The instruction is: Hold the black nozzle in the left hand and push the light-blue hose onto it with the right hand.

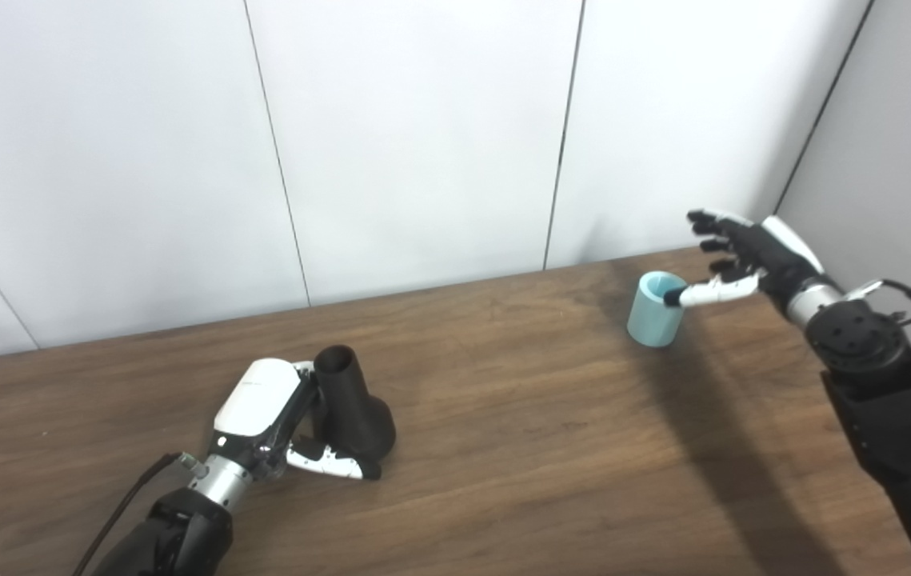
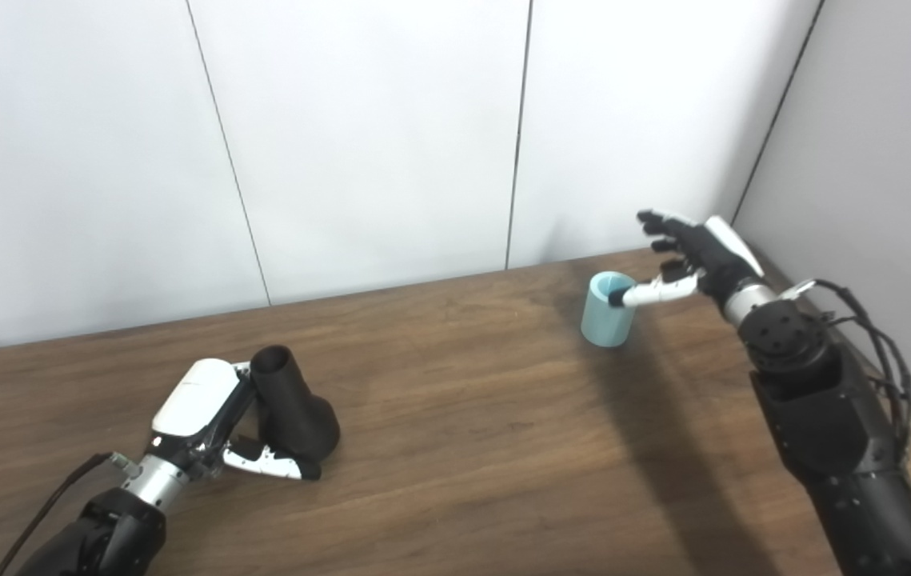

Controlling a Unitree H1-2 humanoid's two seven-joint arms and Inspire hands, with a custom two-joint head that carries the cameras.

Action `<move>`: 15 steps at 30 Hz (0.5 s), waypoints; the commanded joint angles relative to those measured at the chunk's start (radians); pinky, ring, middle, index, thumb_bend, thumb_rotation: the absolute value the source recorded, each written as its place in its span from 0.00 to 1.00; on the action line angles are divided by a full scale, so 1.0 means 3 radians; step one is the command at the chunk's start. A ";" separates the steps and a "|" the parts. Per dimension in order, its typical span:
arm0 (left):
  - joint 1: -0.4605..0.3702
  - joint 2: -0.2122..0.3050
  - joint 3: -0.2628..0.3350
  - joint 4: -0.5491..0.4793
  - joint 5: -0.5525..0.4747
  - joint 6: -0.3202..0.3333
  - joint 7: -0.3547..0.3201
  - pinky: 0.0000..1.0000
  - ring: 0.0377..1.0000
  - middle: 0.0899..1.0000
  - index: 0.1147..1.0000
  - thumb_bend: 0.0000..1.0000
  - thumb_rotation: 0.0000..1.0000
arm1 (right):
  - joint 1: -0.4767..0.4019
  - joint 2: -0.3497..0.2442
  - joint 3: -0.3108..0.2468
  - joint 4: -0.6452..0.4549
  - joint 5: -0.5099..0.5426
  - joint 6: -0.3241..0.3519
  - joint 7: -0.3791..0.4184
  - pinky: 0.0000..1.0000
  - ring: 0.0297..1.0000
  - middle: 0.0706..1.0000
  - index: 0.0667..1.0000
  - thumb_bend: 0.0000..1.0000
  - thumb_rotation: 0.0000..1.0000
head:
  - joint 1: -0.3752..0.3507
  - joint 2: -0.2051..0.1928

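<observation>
The black nozzle gets wider below its narrow neck, so the light-blue hose (image 1: 654, 312) will go over the neck and stop above the flared base (image 1: 369, 431) when the robot pushes.
The black nozzle (image 1: 353, 410) stands on the wooden table (image 1: 503, 448) at the front left, its narrow open end up. My left hand (image 1: 263, 408) is wrapped around it: the palm presses its left side and the thumb lies across the front of its flared base. The other fingers are hidden behind it. The light-blue hose (image 1: 655, 310), a short open tube, stands upright at the back right. My right hand (image 1: 735, 256) hovers just right of it with its fingers spread, thumb tip at the hose's rim, not gripping it.
White wall panels (image 1: 423, 144) rise right behind the table's back edge, and a grey side wall (image 1: 903, 144) closes in on the right, near my right arm. Bare wood lies between the nozzle and the hose.
</observation>
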 commanded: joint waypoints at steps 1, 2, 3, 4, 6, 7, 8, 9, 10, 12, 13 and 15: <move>0.0452 0.0024 -0.0155 0.0277 0.0060 0.0021 -0.0191 0.52 0.57 0.39 0.44 0.52 0.00 | -0.0180 -0.0172 -0.0022 0.0004 0.0045 -0.0067 0.0043 0.81 0.89 0.92 0.92 0.87 0.18 | -0.0003 0.0007; 0.0452 0.0024 -0.0159 0.0289 0.0055 0.0016 -0.0190 0.52 0.57 0.39 0.44 0.52 0.00 | -0.0188 -0.0164 -0.0008 0.0047 0.0065 -0.0076 0.0069 0.82 0.90 0.92 0.92 0.87 0.18 | -0.0003 0.0009; 0.0451 0.0025 -0.0164 0.0299 0.0055 0.0014 -0.0192 0.53 0.58 0.39 0.44 0.52 0.00 | -0.0198 -0.0162 0.0025 0.0084 0.0054 -0.0065 0.0084 0.82 0.90 0.92 0.92 0.88 0.19 | 0.0001 0.0013; 0.0448 0.0027 -0.0171 0.0308 0.0055 0.0011 -0.0194 0.53 0.58 0.39 0.45 0.52 0.00 | -0.0207 -0.0157 0.0057 0.0116 0.0041 -0.0057 0.0095 0.82 0.90 0.91 0.93 0.87 0.20 | 0.0001 0.0013; 0.0447 0.0030 -0.0181 0.0316 0.0054 0.0007 -0.0195 0.54 0.58 0.38 0.45 0.52 0.00 | -0.0216 -0.0150 0.0122 0.0166 0.0002 -0.0065 0.0099 0.82 0.89 0.91 0.92 0.86 0.20 | 0.0006 0.0020; 0.0447 0.0031 -0.0182 0.0316 0.0055 0.0007 -0.0195 0.55 0.58 0.38 0.45 0.52 0.00 | -0.0216 -0.0145 0.0141 0.0196 0.0003 -0.0088 0.0101 0.82 0.89 0.90 0.91 0.85 0.20 | 0.0006 0.0020; 0.0447 0.0033 -0.0188 0.0322 0.0052 0.0005 -0.0187 0.55 0.58 0.38 0.45 0.52 0.00 | -0.0214 -0.0134 0.0155 0.0240 0.0020 -0.0130 0.0106 0.83 0.89 0.90 0.91 0.85 0.20 | 0.0006 0.0020; 0.0450 0.0035 -0.0188 0.0315 0.0051 0.0005 -0.0190 0.54 0.58 0.38 0.45 0.52 0.00 | -0.0210 -0.0128 0.0169 0.0283 0.0034 -0.0177 0.0111 0.85 0.90 0.91 0.92 0.85 0.20 | 0.0026 0.0041; 0.0453 0.0036 -0.0185 0.0311 0.0050 0.0006 -0.0195 0.53 0.57 0.38 0.45 0.52 0.00 | -0.0207 -0.0126 0.0185 0.0323 0.0037 -0.0222 0.0113 0.88 0.91 0.90 0.92 0.87 0.22 | 0.0026 0.0041; 0.0459 0.0034 -0.0175 0.0309 0.0058 0.0013 -0.0196 0.53 0.57 0.38 0.45 0.52 0.00 | -0.0202 -0.0114 0.0204 0.0387 0.0042 -0.0278 0.0108 0.89 0.91 0.89 0.92 0.89 0.24 | 0.0029 0.0045; 0.0463 0.0034 -0.0173 0.0307 0.0059 0.0013 -0.0193 0.52 0.57 0.37 0.45 0.52 0.00 | -0.0195 -0.0104 0.0206 0.0401 0.0048 -0.0283 0.0104 0.89 0.90 0.89 0.92 0.90 0.24 | 0.0028 0.0047; 0.0470 0.0035 -0.0172 0.0300 0.0063 0.0017 -0.0197 0.53 0.57 0.37 0.45 0.52 0.00 | -0.0184 -0.0085 0.0206 0.0437 0.0062 -0.0306 0.0096 0.88 0.90 0.89 0.92 0.89 0.21 | 0.0022 0.0045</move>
